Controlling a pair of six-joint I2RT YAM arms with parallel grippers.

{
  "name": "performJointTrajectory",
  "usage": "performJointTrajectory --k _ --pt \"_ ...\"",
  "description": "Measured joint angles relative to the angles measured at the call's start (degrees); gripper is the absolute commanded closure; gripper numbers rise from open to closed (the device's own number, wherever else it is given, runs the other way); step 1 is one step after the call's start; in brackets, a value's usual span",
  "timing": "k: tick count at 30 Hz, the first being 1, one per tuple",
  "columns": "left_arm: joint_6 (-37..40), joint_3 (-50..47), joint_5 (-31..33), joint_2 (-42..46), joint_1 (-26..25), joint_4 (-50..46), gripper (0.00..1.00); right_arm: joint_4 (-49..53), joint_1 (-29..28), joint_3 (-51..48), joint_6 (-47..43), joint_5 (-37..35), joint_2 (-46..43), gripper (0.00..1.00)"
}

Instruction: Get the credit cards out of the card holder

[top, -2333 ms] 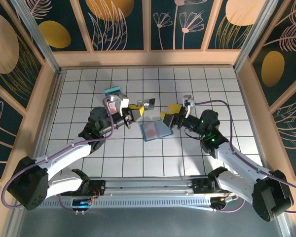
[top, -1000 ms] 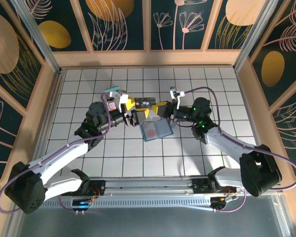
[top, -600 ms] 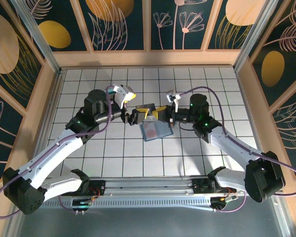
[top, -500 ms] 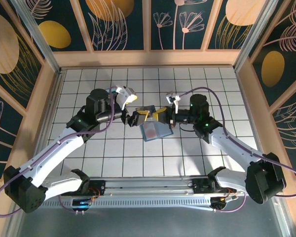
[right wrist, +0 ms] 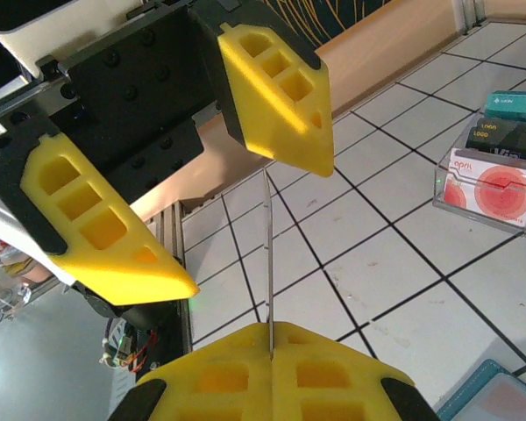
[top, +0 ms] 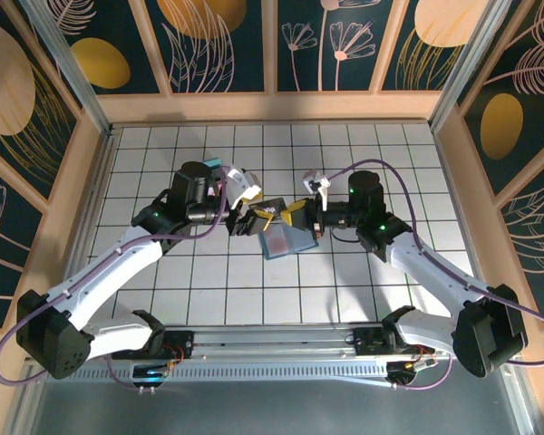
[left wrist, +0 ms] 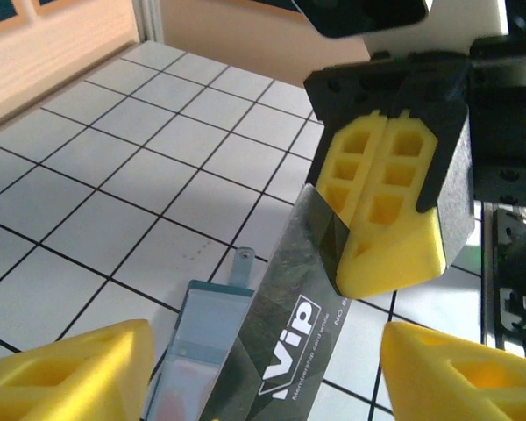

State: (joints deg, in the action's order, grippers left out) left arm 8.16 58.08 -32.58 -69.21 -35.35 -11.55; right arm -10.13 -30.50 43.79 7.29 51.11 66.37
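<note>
The dark credit card is in my right gripper, far from the clear stand, so my left gripper should take hold of the card's loose end before my right gripper lets go.
The slate-blue card holder lies open on the tiles, a pinkish card showing in its pocket; it also appears below the left fingers. My right gripper is shut on one end of a dark credit card marked "ViP", held in the air above the holder's far edge. That credit card is edge-on in the right wrist view. My left gripper is open, one yellow finger on each side of the card's free end, with gaps on both sides.
A clear stand holding teal, dark and red-pink cards sits at the back left, partly behind the left arm. Wooden walls ring the tiled floor. Both arms meet at the middle of the floor.
The left arm has let go of the card, and its open jaws now straddle the card and stand wider. The right gripper has moved slightly left and taken hold of the card.
</note>
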Motion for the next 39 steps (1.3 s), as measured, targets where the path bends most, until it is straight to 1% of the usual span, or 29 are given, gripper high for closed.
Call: performJointTrajectory --k 2,5,7,13,14,18,21,24,26,29,30,31,34,39 --pt "0.4 0.0 -0.3 -0.4 0.0 -0.3 0.48 0.2 0.0 0.0 -0.3 0.0 0.0 1.0" --pt "0.9 0.1 -0.9 -1.3 0.0 -0.7 0.62 1.0 0.0 0.1 -1.1 0.3 0.1 1.0" --pt "1.1 0.1 -1.2 -1.8 0.0 -0.7 0.67 1.6 0.0 0.2 -1.4 0.5 0.2 1.0" --pt "1.5 0.5 -2.4 -2.2 0.0 -1.2 0.95 3.1 0.1 0.9 -2.6 -0.3 0.4 1.0" --pt "1.6 0.5 -2.8 -2.2 0.0 -1.2 1.0 3.2 0.1 0.9 -2.7 -0.7 0.5 0.96" --pt "1.7 0.6 -2.6 -2.2 -0.1 -1.0 1.0 3.5 0.1 0.9 -3.0 -2.4 0.4 0.73" --pt "1.7 0.5 0.0 -2.2 -0.4 -0.1 1.0 3.6 0.0 0.9 -3.3 -4.7 0.2 0.59" --pt "3.0 0.5 3.7 -2.2 -0.4 1.3 1.0 3.1 0.0 0.3 -3.1 -8.5 -1.5 0.48" --pt "4.8 0.3 6.9 -2.3 -0.3 1.9 1.0 2.6 -0.1 -0.5 -2.8 -11.0 -3.6 0.43" --pt "8.6 0.1 11.1 -2.3 0.0 2.5 1.0 2.0 -0.2 -1.8 -2.1 -15.3 -7.2 0.25" --pt "10.3 0.0 12.1 -2.4 0.3 2.6 1.0 1.7 -0.2 -2.1 -1.9 -17.0 -8.3 0.1" --pt "11.8 0.0 12.7 -2.6 0.6 2.6 1.0 1.4 -0.2 -2.4 -1.8 -18.6 -9.2 0.01" --pt "15.8 0.0 14.1 -3.7 2.6 2.6 1.0 1.4 -0.3 -2.7 -1.0 -23.8 -10.9 0.01" --pt "21.3 2.2 14.4 -9.6 9.3 1.4 1.0 1.5 -0.3 -2.7 1.2 -33.7 -11.5 0.01"
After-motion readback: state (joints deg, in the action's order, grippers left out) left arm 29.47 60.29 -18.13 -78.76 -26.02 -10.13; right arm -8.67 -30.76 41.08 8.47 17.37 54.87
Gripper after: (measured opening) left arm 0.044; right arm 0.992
